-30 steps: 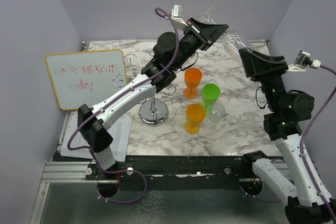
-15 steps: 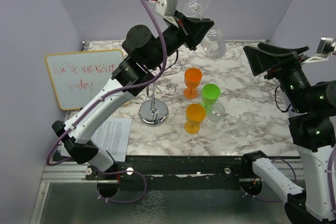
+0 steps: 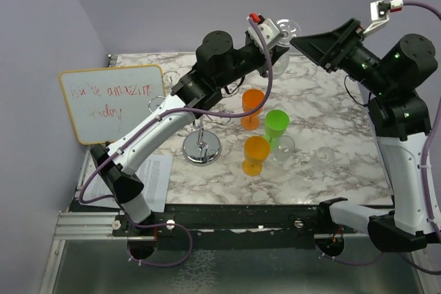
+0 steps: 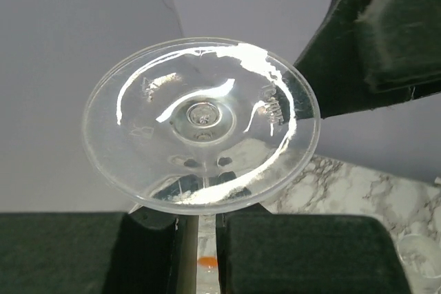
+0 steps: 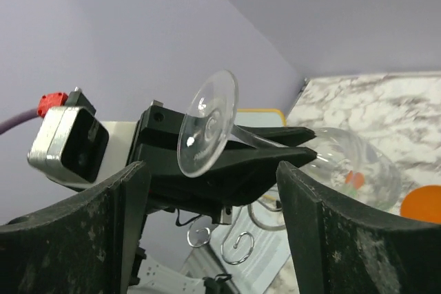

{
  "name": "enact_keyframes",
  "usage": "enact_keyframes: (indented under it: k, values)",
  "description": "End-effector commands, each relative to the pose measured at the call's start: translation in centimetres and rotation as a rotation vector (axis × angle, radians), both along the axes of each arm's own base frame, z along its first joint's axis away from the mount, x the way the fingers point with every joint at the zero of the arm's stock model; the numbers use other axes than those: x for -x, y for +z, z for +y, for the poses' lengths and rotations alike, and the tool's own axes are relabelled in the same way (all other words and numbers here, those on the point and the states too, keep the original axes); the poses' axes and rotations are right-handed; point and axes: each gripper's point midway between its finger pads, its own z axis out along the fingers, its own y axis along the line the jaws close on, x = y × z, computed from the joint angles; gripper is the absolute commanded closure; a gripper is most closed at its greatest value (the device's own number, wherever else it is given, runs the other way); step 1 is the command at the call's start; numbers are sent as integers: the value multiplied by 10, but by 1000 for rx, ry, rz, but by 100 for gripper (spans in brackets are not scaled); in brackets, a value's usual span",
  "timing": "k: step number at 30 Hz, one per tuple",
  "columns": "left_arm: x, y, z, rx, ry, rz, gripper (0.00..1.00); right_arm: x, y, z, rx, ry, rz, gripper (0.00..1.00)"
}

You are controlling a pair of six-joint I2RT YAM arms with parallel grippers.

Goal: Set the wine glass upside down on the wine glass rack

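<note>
The wine glass's foot [image 3: 288, 29] leans back over my left gripper's fingers, so my right gripper should steady it while my left gripper regrasps the wine glass's stem [image 5: 256, 138] straighter.
A clear wine glass [image 3: 287, 29] hangs high over the back of the table, its stem pinched in my shut left gripper [image 3: 274, 47]. In the left wrist view its round foot [image 4: 200, 120] faces the camera above my left gripper [image 4: 200, 213]. From the right wrist I see the foot [image 5: 207, 125] on the left and the bowl [image 5: 355, 163] on the right. My right gripper [image 3: 303, 40] is open just right of the glass, and in its own view the right gripper [image 5: 213, 170] spreads either side of it without touching. The chrome wine glass rack [image 3: 201, 148] stands below on the marble.
Two orange cups [image 3: 253, 105] [image 3: 255, 153] and a green cup [image 3: 276, 125] stand right of the rack, with two clear glasses [image 3: 284, 147] [image 3: 322, 157] beside them. A whiteboard [image 3: 114, 101] leans at the left and a paper sheet [image 3: 155, 178] lies near the front.
My left arm swung the glass to the right and turned it. My right arm rose and reached left until its open jaws came beside the glass.
</note>
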Motion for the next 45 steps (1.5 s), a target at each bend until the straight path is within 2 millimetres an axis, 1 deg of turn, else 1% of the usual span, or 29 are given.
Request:
enact_keyframes:
  k: [1, 3, 6, 11, 12, 13, 14, 16, 17, 19, 21, 24, 27, 28, 31, 36, 39, 45]
  values:
    - [7, 9, -5, -27, -39, -158, 100, 9, -1, 19, -103, 147, 119, 25]
    - [11, 5, -7, -31, -65, -170, 100, 2, -9, 21, -126, 150, 166, 33]
    - [14, -2, -7, -31, -77, -186, 100, -9, -21, 20, -167, 122, 226, 55]
    - [18, -14, -6, -45, -90, -206, 100, -12, -25, 18, -225, 108, 262, 96]
    - [20, -14, -5, -41, -92, -209, 100, -12, -24, 18, -237, 106, 263, 99]
    - [22, -11, -3, -26, -91, -212, 99, -12, -23, 17, -251, 104, 267, 99]
    - [22, -14, -1, -16, -90, -204, 93, -11, -20, 16, -266, 101, 260, 99]
    - [25, -11, 4, 17, -80, -204, 79, -10, -17, 14, -299, 89, 265, 99]
    - [26, -9, 6, 31, -78, -204, 73, -9, -15, 12, -312, 82, 267, 99]
    - [28, -10, 8, 38, -78, -200, 69, -6, -12, 11, -336, 82, 275, 99]
    - [29, -11, 8, 37, -81, -197, 69, -4, -11, 11, -365, 90, 295, 99]
    - [31, -12, 7, 29, -94, -217, 77, 1, -12, 14, -399, 128, 326, 99]
    - [34, -7, 6, 29, -111, -251, 88, 5, -15, 18, -432, 174, 367, 99]
    - [36, -7, 5, 25, -120, -260, 90, 6, -16, 19, -441, 188, 378, 99]
    - [41, -11, 1, -3, -156, -309, 89, 9, -15, 21, -454, 213, 389, 100]
    - [37, -26, -2, -39, -153, -296, 84, 14, -11, 21, -458, 225, 383, 99]
    - [34, -31, -7, -65, -164, -283, 81, 16, -12, 23, -455, 244, 391, 99]
    - [30, -34, -13, -99, -171, -269, 82, 18, -15, 24, -451, 258, 407, 99]
